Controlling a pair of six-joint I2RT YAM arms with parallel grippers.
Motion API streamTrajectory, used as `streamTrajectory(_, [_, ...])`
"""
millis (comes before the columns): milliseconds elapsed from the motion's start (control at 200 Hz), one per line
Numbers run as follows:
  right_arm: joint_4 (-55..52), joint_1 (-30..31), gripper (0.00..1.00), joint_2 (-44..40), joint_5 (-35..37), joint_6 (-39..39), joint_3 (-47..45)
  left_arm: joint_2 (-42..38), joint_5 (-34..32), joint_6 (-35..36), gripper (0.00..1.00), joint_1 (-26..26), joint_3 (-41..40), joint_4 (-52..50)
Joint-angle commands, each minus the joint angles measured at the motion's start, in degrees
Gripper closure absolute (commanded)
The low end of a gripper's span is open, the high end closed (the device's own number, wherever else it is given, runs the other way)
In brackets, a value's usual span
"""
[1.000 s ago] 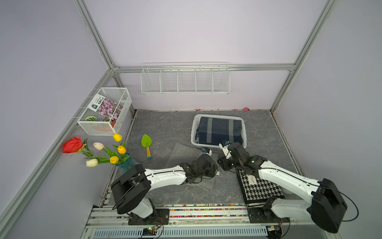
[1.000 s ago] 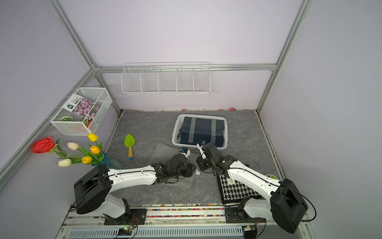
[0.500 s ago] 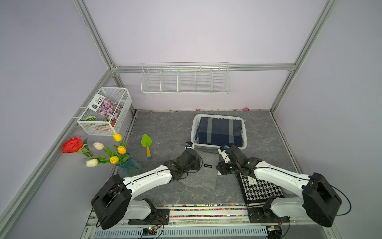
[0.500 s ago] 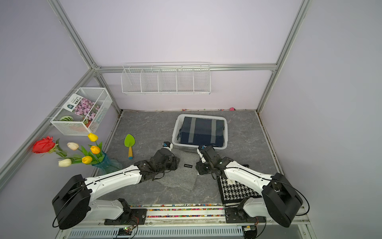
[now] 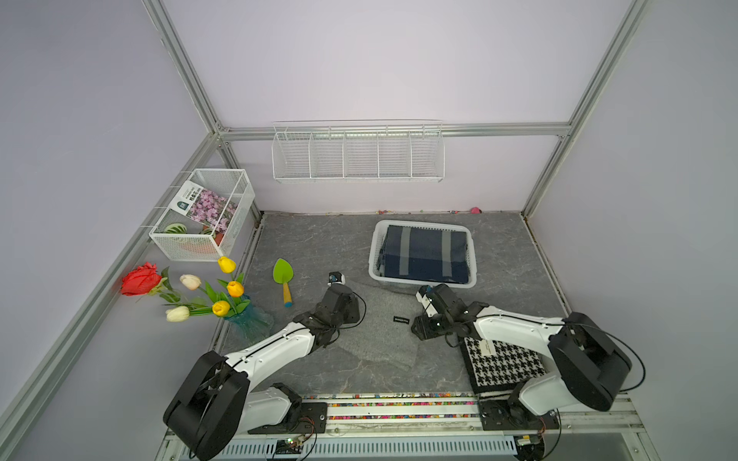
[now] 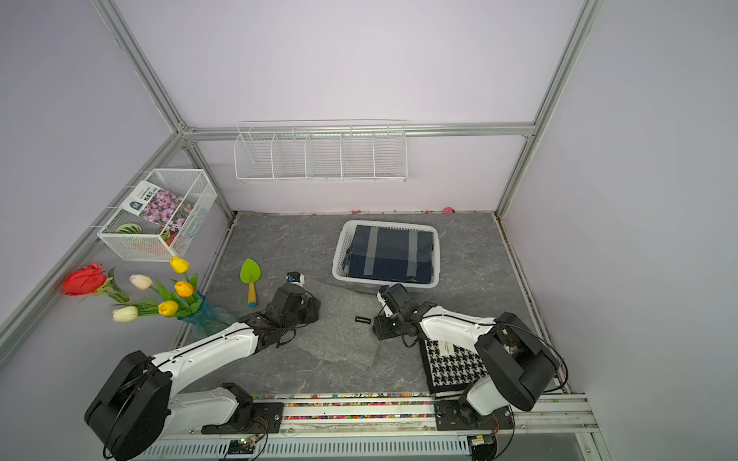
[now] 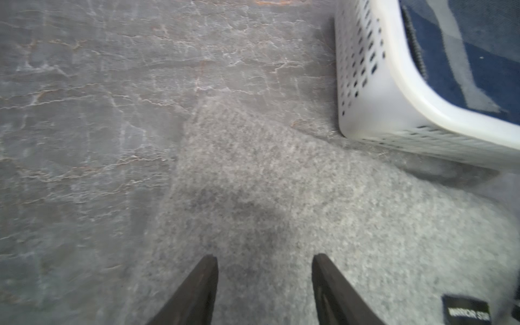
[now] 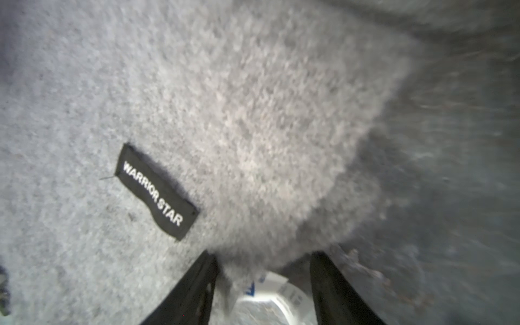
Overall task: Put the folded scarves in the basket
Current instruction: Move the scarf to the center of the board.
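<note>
The grey scarf's back edge (image 5: pixel 385 287) slants against the basket, so next my right gripper takes the edge (image 8: pixel 260 257) beside the black label and draws the scarf square first.
A folded grey scarf (image 5: pixel 379 335) (image 6: pixel 339 335) with a black label (image 5: pixel 401 320) (image 8: pixel 156 191) lies flat on the table, just in front of the basket. The white perforated basket (image 5: pixel 373 255) (image 6: pixel 338 255) (image 7: pixel 394 84) holds a navy striped scarf (image 5: pixel 423 255) (image 6: pixel 389 255). My left gripper (image 5: pixel 353 313) (image 7: pixel 264 261) is open over the grey scarf's (image 7: pixel 281 183) left part, with nothing between its fingers. At the scarf's right edge (image 8: pixel 225 98) my right gripper (image 5: pixel 417 329) (image 8: pixel 263 261) is open. The fuzzy edge and a white tag (image 8: pixel 270 292) lie between its fingers.
A black-and-white houndstooth scarf (image 5: pixel 503 363) lies under my right arm at the front right. A green trowel (image 5: pixel 283 279) and a vase of tulips (image 5: pixel 223 295) stand at the left. A mesh bin (image 5: pixel 203 215) and a wire rack (image 5: pixel 357 155) hang on the walls.
Both grippers have moved apart, the left one leftward and the right one downward, and both have opened wider. The grey scarf now lies flat with its label showing.
</note>
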Motion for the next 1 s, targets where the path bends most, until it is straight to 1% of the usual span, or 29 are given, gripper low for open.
streamTrajectory(0, [3.46,-0.4,0.41,1.98,-5.52,2.12,-1.89,0.15,1.38,1.72,0.42,0.02,-0.82,2.07])
streamTrajectory(110, [4.55,-1.64,0.41,5.2,-9.06,2.71,-1.46,1.67,2.94,1.18,0.42,0.02,-0.93,2.71])
streamTrajectory(200, [4.43,-1.86,0.41,6.36,-9.15,2.83,-1.32,2.46,3.63,1.27,0.42,0.01,-0.62,2.46])
streamTrajectory(280, [3.14,-2.1,0.5,5.78,-8.1,2.01,-1.27,2.53,4.19,1.32,0.43,0.02,-0.64,2.66])
streamTrajectory(330, [1.45,-2.33,0.59,5.0,-5.78,1.18,-1.27,2.6,4.56,1.18,0.44,0.02,-0.77,2.71])
streamTrajectory(360, [0.32,-2.54,0.62,4.36,-4.43,0.61,-1.26,2.62,4.93,1.25,0.44,0.02,-0.7,2.67])
streamTrajectory(420, [-0.79,-3.74,0.75,3.0,-2.74,-0.07,-1.97,2.5,5.3,1.22,0.45,0.02,-0.6,2.54])
streamTrajectory(460, [-1.33,-5.0,0.84,1.79,-2.38,-0.59,-2.68,2.2,5.62,1.18,0.49,0.02,-0.77,2.61])
streamTrajectory(495, [-1.8,-6.45,0.86,0.53,-2.23,-1.1,-3.21,1.96,6.05,1.31,0.53,0.02,-0.92,2.83])
streamTrajectory(540, [-2.49,-7.93,0.85,-1.27,-0.96,-1.47,-3.87,1.88,6.17,1.08,0.55,0.02,-1.34,3.38])
streamTrajectory(665, [-3.28,-9.7,0.83,-5.42,0.81,-2.11,-5.16,2.2,6.64,0.87,0.53,0.02,-1.06,3.12])
streamTrajectory(700, [-3.72,-9.68,0.78,-5.87,0.88,-2.26,-5.18,1.89,6.64,0.89,0.53,0.02,-1.06,3.1])
streamTrajectory(750, [-4.18,-9.72,0.62,-6.24,1.0,-2.32,-5.07,1.23,6.36,0.91,0.51,0.02,-1.35,2.98])
streamTrajectory(795, [-4.7,-9.69,0.55,-6.69,1.67,-2.39,-4.96,0.71,6.12,0.91,0.5,0.03,-1.52,2.97])
streamTrajectory(845, [-5.17,-9.69,0.51,-7.6,2.64,-2.45,-4.83,0.31,5.68,0.83,0.49,0.02,-1.69,2.89])
streamTrajectory(999, [-5.75,-9.94,0.46,-10.88,4.74,-1.16,-4.88,0.2,3.69,0.82,0.47,0.02,-1.7,2.72])
